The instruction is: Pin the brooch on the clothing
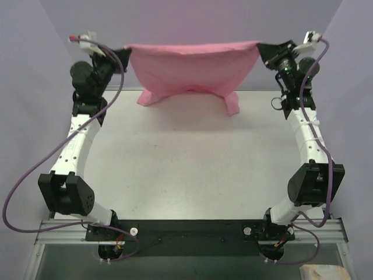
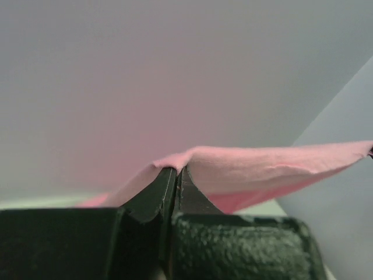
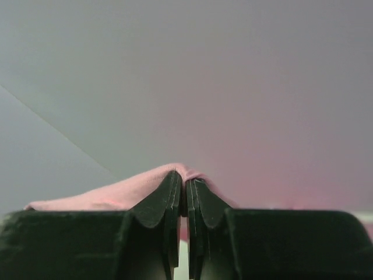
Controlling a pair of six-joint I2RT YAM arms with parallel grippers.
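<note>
Next, I pull the pink T-shirt's hem to the table's near edge with my left gripper and right gripper to lay the T-shirt flat, because the T-shirt's hem is hanging high over the table's far end.
The pink T-shirt hangs stretched between my two grippers at the far end of the table, its lower parts resting on the tabletop. My left gripper is shut on the shirt's left edge; in the left wrist view the jaws pinch the pink cloth. My right gripper is shut on the shirt's right edge; in the right wrist view the jaws pinch a fold of pink cloth. The brooch is not in view.
The white tabletop lies between the arms. Pale walls enclose the back and sides. Purple cables loop beside each arm. A metal rail runs along the near edge.
</note>
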